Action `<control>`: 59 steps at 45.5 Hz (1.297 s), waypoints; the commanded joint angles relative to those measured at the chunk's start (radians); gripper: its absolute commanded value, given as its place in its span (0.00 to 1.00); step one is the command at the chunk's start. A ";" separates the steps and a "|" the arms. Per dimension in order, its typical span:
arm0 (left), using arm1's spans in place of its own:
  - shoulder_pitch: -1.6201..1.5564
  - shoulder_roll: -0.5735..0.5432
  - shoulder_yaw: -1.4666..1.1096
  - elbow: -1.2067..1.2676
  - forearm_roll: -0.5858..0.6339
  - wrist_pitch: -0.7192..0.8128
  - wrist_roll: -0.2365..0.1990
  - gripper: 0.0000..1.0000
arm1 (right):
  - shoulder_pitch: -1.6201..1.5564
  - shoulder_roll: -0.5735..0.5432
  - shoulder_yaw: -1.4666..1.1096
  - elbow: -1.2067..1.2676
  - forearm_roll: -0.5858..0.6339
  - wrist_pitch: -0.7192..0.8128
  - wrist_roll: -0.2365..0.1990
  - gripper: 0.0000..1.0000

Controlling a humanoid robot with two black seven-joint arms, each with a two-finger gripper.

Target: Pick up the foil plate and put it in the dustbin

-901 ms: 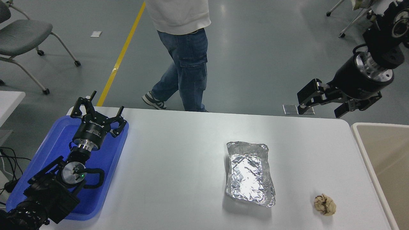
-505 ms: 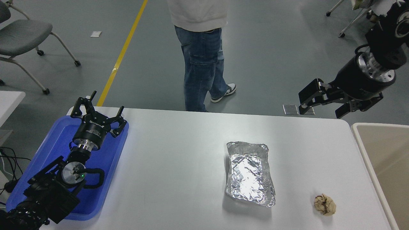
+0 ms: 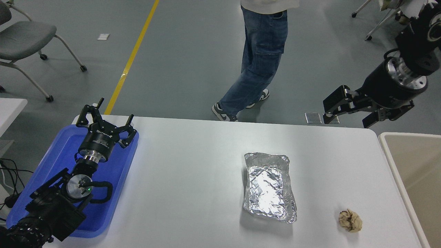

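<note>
My gripper will lift the foil tray (image 3: 268, 188) by its side, and the tray will keep its rectangular shape because its raised sides (image 3: 267, 159) stiffen the thin foil.
The foil tray (image 3: 269, 187), a shiny crinkled silver container, lies flat on the white table (image 3: 193, 165) right of centre. The dustbin (image 3: 413, 172), beige with an off-white rim, stands at the table's right edge, partly cut off. My right gripper (image 3: 346, 114) is open and empty, raised above the table's far right corner, well up and right of the foil tray. My left gripper (image 3: 103, 119) is open and parked over the blue tray at the lower left.
A flat blue tray (image 3: 55, 165) lies at the table's left end under my left arm. A small crumpled tan paper ball (image 3: 350, 220) lies near the front right. A person (image 3: 258, 58) walks behind the table. A grey chair (image 3: 27, 38) stands far left.
The person has walked to the right behind the table. My right gripper has moved slightly to the right. The foil tray and left arm have not moved.
</note>
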 commanded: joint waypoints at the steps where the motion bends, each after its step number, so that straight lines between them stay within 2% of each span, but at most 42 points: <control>1: 0.000 0.000 0.000 0.000 0.000 0.000 0.000 1.00 | -0.019 -0.001 -0.003 -0.010 -0.004 0.000 -0.002 1.00; 31: 0.000 0.000 -0.002 0.000 0.000 0.000 0.000 1.00 | -0.172 0.003 0.011 -0.158 0.011 0.000 -0.002 1.00; 53: 0.000 0.000 0.000 0.000 0.000 0.000 0.000 1.00 | -0.313 0.014 0.084 -0.153 0.005 0.000 -0.002 1.00; 59: 0.000 0.000 0.000 0.000 0.000 0.000 0.000 1.00 | -0.398 0.041 0.124 -0.155 -0.004 -0.084 -0.002 1.00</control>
